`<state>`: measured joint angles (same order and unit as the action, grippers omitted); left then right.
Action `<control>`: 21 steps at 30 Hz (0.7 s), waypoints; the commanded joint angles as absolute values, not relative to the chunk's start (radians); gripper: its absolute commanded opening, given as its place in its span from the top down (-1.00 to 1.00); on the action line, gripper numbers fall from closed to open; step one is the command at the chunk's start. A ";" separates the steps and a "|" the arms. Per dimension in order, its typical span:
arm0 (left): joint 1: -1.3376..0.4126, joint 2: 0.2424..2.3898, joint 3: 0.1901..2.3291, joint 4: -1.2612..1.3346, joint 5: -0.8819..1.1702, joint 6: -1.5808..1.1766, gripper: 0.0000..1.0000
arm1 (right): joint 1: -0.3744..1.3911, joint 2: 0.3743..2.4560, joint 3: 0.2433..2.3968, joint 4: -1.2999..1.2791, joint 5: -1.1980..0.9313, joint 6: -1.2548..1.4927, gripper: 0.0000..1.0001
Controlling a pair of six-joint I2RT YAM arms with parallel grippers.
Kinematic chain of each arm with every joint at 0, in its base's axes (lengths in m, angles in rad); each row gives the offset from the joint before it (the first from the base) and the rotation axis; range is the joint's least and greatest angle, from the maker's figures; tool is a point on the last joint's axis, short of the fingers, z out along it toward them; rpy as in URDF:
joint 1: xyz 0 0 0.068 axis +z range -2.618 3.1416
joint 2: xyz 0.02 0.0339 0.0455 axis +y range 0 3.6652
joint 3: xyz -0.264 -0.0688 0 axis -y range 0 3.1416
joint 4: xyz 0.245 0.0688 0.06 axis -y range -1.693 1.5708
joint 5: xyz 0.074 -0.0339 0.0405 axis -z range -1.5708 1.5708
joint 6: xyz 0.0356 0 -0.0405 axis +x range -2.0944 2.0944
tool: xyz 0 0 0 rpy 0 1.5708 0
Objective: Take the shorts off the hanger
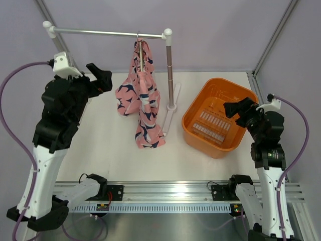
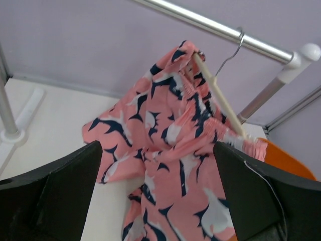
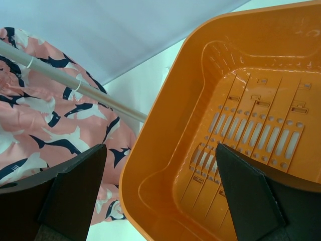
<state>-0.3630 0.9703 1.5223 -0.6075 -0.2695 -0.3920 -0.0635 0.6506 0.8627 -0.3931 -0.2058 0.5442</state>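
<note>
The cream hanger (image 1: 141, 56) is clear of the pink shorts below its wire hook (image 1: 138, 36), so my left gripper should keep going toward the hook and close on the hanger there.
The pink shorts (image 1: 140, 103) with navy and white print hang on the cream hanger (image 1: 142, 59), whose wire hook is over the grey rail (image 1: 108, 33). Their lower end rests on the table. In the left wrist view the shorts (image 2: 175, 150) hang from the hanger bar (image 2: 220, 100). My left gripper (image 1: 103, 78) is open and empty, left of the shorts and apart from them. My right gripper (image 1: 235, 108) is open and empty above the orange basket. The shorts also show in the right wrist view (image 3: 45, 120).
An orange plastic basket (image 1: 193, 108) stands right of the rail stand, seen close in the right wrist view (image 3: 165, 150). The stand's post (image 1: 170, 70) and white foot (image 1: 169, 120) are just right of the shorts. Frame posts stand at the back corners.
</note>
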 commanded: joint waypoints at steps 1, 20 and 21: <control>-0.365 1.123 1.653 -0.514 -0.206 -0.354 -0.98 | -0.057 0.664 0.922 -0.353 -0.244 0.552 -0.99; -0.472 1.680 2.135 -0.479 -0.230 -0.265 -0.90 | -0.057 0.701 1.051 -0.433 -0.284 0.534 -0.99; -0.480 1.687 2.132 -0.477 -0.241 -0.261 -0.90 | -0.057 0.700 1.049 -0.434 -0.284 0.535 -0.99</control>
<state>-0.4610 1.6730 2.0853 -0.5278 -0.1894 -0.2893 -0.0635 0.7052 1.0153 -0.4202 -0.2562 0.5442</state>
